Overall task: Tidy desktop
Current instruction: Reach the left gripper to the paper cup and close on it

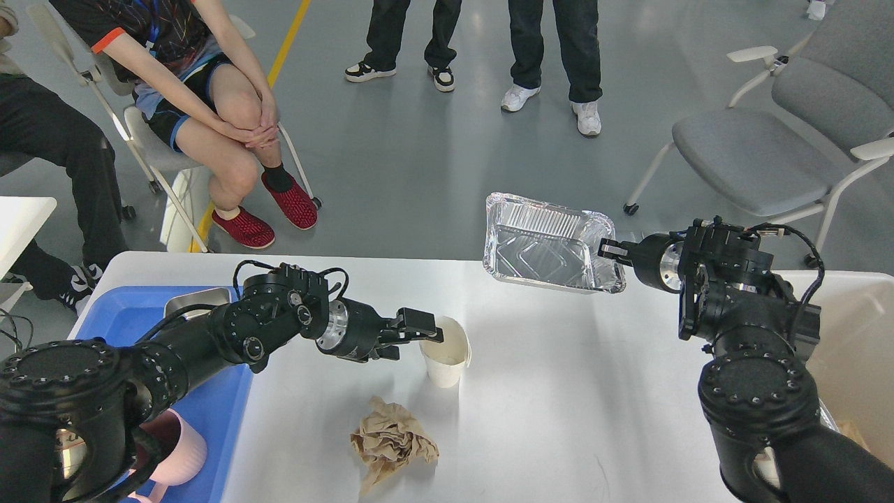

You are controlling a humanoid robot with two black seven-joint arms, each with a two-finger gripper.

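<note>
My gripper will tip the cream paper cup (pixel 445 356) in, and the cup will lie on its side inside, because the foil tray's raised sides (pixel 540 217) go around an empty bottom.
The white desktop (pixel 559 391) fills the lower part of the head view. On it stand a cream paper cup (pixel 447 353) and, nearer to me, a crumpled brown paper wad (pixel 391 443). My left gripper (pixel 419 338) is open, its fingertips at the cup's left rim. Above the table's far edge a foil tray (pixel 548 244) hangs tilted, with my right gripper (pixel 606 250) shut on its right rim.
A blue tray (pixel 209 405) on the left holds a metal container (pixel 188 300) and a pink mug (pixel 174 454), partly hidden by my left arm. An off-white bin (pixel 852 335) stands at the right. People and chairs are beyond the table.
</note>
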